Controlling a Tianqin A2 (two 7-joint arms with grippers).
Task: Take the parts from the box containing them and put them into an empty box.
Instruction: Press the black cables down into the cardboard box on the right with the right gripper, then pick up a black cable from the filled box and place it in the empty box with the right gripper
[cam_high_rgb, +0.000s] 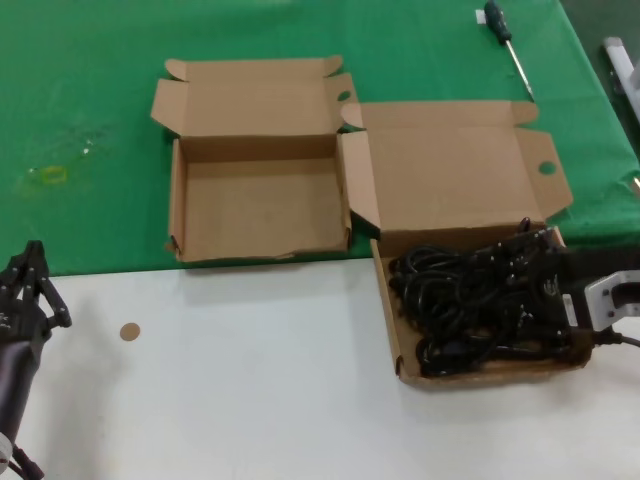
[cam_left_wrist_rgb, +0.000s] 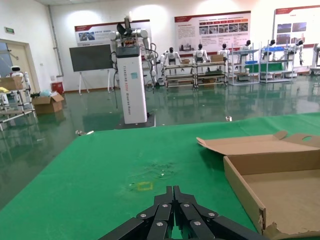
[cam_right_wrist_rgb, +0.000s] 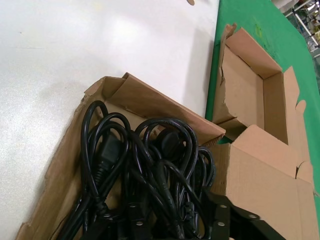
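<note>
I see the black coiled power cord (cam_right_wrist_rgb: 171, 172), and its loops bunch together (cam_right_wrist_rgb: 175, 131) between the fingers. It should stay looped and leave the other cords behind when I lift it.
The black coiled power cords (cam_high_rgb: 460, 305) lie tangled in the broader-lidded cardboard box (cam_high_rgb: 450, 175) at the right; they also show in the right wrist view (cam_right_wrist_rgb: 145, 150). My right gripper (cam_high_rgb: 532, 292) is down in that box (cam_right_wrist_rgb: 65, 160), closing, its fingers (cam_right_wrist_rgb: 220, 215) half apart with cords between them (cam_right_wrist_rgb: 170, 217). The smaller box with the ragged front wall (cam_high_rgb: 260, 210) stands empty to the left; it shows in the right wrist view (cam_right_wrist_rgb: 250, 85) and the left wrist view (cam_left_wrist_rgb: 280, 175). My left gripper (cam_high_rgb: 30, 285) is shut and empty (cam_left_wrist_rgb: 173, 192), parked at the near left.
A dark-handled screwdriver (cam_high_rgb: 505, 40) lies on the green cloth at the far right. A small brown disc (cam_high_rgb: 129, 331) sits on the white table near the left arm. A yellow mark (cam_high_rgb: 48, 175) is on the cloth at the far left.
</note>
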